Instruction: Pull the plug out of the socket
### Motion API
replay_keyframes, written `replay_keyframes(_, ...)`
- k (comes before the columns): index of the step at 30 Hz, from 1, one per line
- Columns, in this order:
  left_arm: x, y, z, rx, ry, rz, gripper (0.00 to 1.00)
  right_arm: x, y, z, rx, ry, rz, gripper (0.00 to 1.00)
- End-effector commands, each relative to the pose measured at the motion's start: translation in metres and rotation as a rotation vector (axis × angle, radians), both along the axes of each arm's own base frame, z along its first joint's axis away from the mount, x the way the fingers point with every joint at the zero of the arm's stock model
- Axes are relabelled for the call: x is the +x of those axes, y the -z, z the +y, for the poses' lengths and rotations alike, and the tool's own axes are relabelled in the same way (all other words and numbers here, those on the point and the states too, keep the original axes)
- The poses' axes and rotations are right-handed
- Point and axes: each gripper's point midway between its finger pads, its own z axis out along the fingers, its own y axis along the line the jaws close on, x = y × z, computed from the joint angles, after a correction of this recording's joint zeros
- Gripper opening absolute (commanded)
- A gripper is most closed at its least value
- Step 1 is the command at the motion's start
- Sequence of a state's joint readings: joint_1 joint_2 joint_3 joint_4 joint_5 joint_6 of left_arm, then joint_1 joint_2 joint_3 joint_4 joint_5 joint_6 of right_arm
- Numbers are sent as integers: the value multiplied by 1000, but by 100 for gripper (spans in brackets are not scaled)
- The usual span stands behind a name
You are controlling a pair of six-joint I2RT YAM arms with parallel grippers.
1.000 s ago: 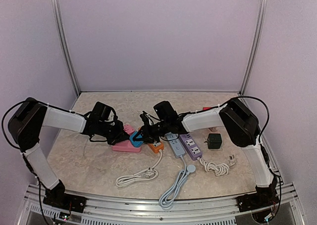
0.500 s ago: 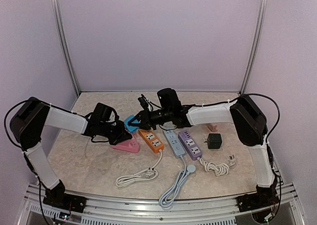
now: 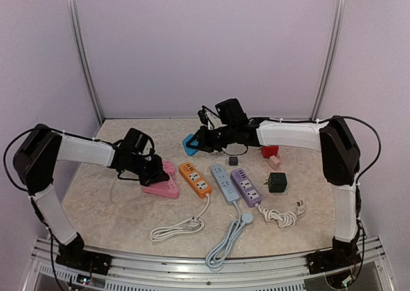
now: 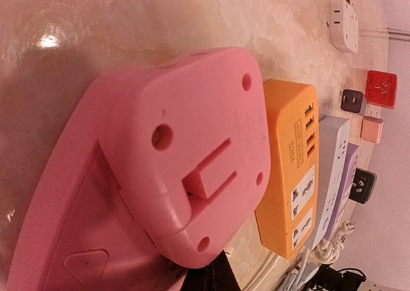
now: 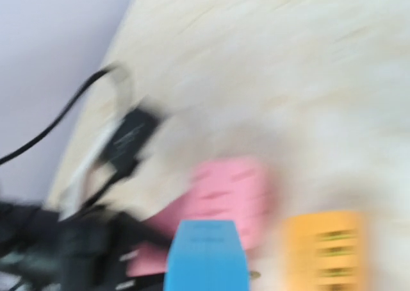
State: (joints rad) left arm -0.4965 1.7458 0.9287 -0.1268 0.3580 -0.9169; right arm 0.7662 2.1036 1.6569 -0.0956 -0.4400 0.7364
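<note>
My right gripper keeps going toward the open spot (image 3: 248,154) beside the red adapter and lets go there, since the blue plug (image 3: 190,145) is clear of the pink socket.
My right gripper (image 3: 196,141) is shut on a blue plug (image 3: 189,143) and holds it in the air over the back middle of the table. The plug shows at the bottom of the blurred right wrist view (image 5: 206,256). A pink socket (image 3: 163,187) lies left of centre with a pink block on top (image 4: 186,143). My left gripper (image 3: 151,172) rests on its left end, fingers (image 4: 206,279) together at the socket's edge. The blue plug is clear of the pink socket.
An orange power strip (image 3: 195,179), a grey-blue strip (image 3: 224,183) and a purple strip (image 3: 247,187) lie side by side with cables trailing forward. A dark green adapter (image 3: 277,182), a red one (image 3: 269,152), a small pink one (image 3: 275,164) and a small dark one (image 3: 234,160) sit at the right.
My right gripper has lifted the blue plug away from the pink socket and carried it up, back and to the right. The left gripper has stayed on the pink socket.
</note>
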Motion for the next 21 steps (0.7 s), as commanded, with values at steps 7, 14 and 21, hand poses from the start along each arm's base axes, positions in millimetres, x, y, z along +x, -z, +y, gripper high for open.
replay_keyframes(7,-9,-38,0,99,66,49,0,78,27,-147,-513,362,-119,0)
replay_keyframes(14,-9,-68,2,97,78,6,0,105,46,-195,-763,445,-157,2)
replay_keyframes(21,-15,-77,12,116,64,6,0,127,68,-200,-864,445,-163,3)
